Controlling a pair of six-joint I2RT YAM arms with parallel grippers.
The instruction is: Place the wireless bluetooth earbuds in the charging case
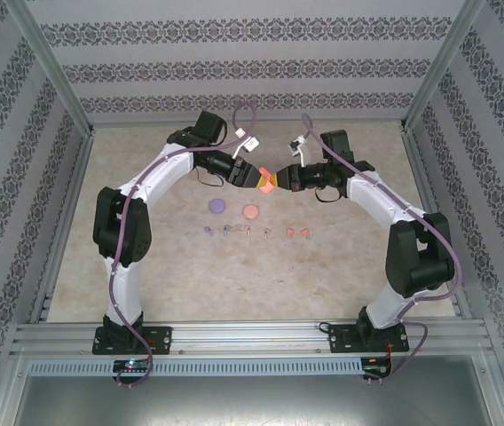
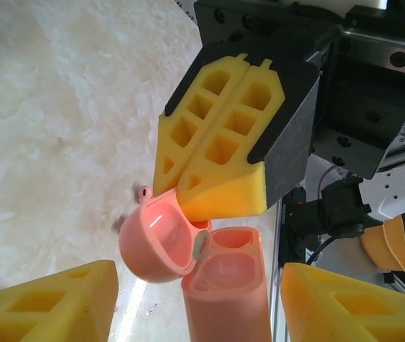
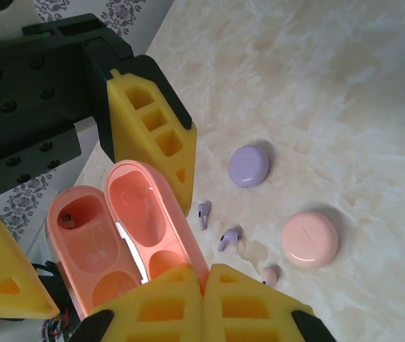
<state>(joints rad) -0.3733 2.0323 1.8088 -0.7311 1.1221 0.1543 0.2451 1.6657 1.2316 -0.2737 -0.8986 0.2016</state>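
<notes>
The lid's rim (image 3: 196, 258) is in the closed fingers of my right gripper, so my left gripper should hold the case body before my right gripper moves to the orange earbuds (image 1: 290, 232).
An orange charging case (image 2: 227, 292) hangs in the air with its lid (image 2: 156, 239) swung open and both wells bare. My right gripper (image 3: 202, 274) is shut on the lid's rim (image 3: 145, 214). The case body stands between the fingers of my left gripper (image 2: 199, 269), which are open with gaps on both sides. In the top view the two grippers meet at the case (image 1: 265, 184) above mid-table. Earbuds lie on the table: two purple ones (image 3: 204, 212) (image 3: 229, 239), two pale pink ones (image 3: 269, 273), and orange ones (image 1: 298, 232) at the right end of the row.
A shut purple case (image 3: 249, 166) and a shut pink case (image 3: 309, 239) lie on the marble table (image 1: 341, 257) just beyond the row of earbuds. Patterned walls and a metal frame (image 1: 57, 115) ring the table.
</notes>
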